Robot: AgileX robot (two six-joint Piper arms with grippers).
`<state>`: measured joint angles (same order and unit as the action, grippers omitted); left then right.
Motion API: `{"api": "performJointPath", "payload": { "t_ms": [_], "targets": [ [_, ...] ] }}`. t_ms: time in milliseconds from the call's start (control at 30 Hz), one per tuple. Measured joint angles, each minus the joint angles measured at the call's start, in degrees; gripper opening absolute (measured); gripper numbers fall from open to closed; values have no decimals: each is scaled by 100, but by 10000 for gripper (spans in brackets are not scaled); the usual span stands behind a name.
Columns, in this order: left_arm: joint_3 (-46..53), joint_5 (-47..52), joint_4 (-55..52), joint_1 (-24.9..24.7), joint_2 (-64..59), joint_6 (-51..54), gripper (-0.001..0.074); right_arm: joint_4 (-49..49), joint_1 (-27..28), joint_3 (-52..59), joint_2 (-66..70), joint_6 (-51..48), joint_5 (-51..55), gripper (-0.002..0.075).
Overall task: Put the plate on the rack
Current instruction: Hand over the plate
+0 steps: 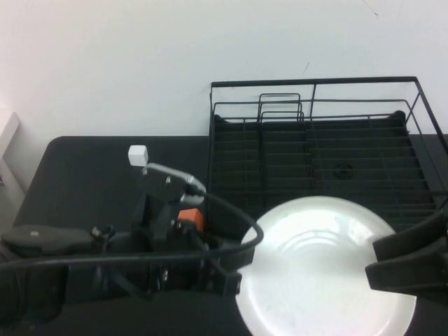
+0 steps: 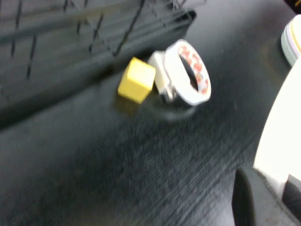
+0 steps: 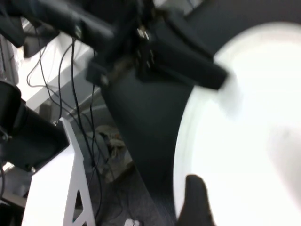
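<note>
The robot's left gripper has hold of the white plate's rim (image 1: 241, 301), but the rack stands on the right gripper's side, so the right gripper should first take the opposite rim (image 1: 386, 228).
The white plate (image 1: 318, 269) hangs over the near edge of the table, and its far rim covers the front rail of the black wire rack (image 1: 315, 150). My left gripper (image 1: 234, 280) is shut on the plate's left rim. In the left wrist view the plate's rim (image 2: 282, 136) runs between the gripper's (image 2: 273, 184) two fingers. My right gripper (image 1: 374, 260) is over the plate's right edge with its fingers spread, so it looks open. In the right wrist view one of its fingers (image 3: 195, 202) lies over the plate (image 3: 244, 136).
A white cube (image 1: 137, 154) and an orange object (image 1: 190, 218) lie left of the rack. In the left wrist view, a yellow cube (image 2: 136, 80) and a white tape ring (image 2: 188, 71) lie by the rack's base, and another roll (image 2: 291, 40) lies further off.
</note>
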<state>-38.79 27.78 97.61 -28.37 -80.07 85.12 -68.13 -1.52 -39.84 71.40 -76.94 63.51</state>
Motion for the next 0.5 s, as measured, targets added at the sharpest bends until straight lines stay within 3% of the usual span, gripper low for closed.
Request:
{"api": "performJointPath", "payload": {
  "t_ms": [167, 500],
  "targets": [
    [-294, -65, -37, 0, 0, -1, 12, 23, 0, 0, 311, -189, 0, 456],
    [-573, -316, -37, 4, 0, -12, 18, 23, 0, -21, 341, -331, -312, 298]
  ]
}}
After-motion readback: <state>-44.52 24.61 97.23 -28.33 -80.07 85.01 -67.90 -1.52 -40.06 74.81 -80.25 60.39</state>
